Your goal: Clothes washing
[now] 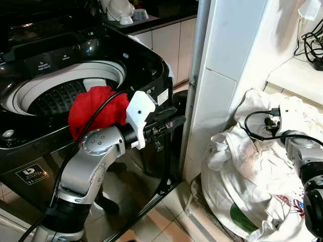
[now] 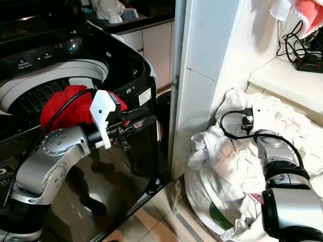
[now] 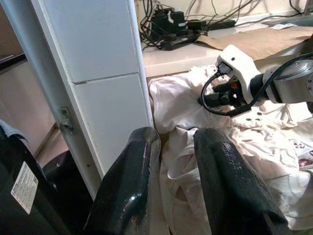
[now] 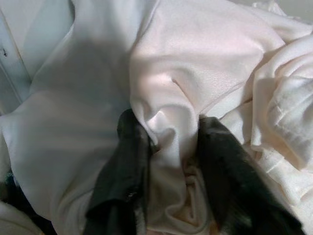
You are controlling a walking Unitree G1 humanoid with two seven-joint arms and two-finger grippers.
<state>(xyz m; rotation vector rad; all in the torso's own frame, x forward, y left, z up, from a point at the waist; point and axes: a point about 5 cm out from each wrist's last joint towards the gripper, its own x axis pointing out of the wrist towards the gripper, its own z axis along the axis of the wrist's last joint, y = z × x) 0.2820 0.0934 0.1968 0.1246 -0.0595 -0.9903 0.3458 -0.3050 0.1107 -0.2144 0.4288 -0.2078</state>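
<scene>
The white cloth is lying in slack folds on the heap point(image 1: 229, 145). The white cloth's fold will therefore come loose and hang down long when I carry it.
A red garment point(image 1: 96, 108) lies bunched on the front rim of the black top-loading washer point(image 1: 30, 133), partly over the open drum point(image 1: 55, 96). My left gripper point(image 1: 174, 122) reaches out to the right past the washer's corner, away from the red garment. Its fingers point(image 3: 139, 161) are slightly open with nothing between them. To the right, a heap of white clothes point(image 1: 242, 166) fills a basket on the floor. My right gripper point(image 4: 166, 122) is pushed down into this heap, open around a fold of white cloth point(image 4: 168, 93).
A white tiled pillar point(image 1: 222, 75) stands between the washer and the laundry heap. A ledge with black cables and a power strip point(image 1: 313, 50) sits behind the heap. Cabinets point(image 1: 164, 43) stand beyond the washer. The floor below is tiled.
</scene>
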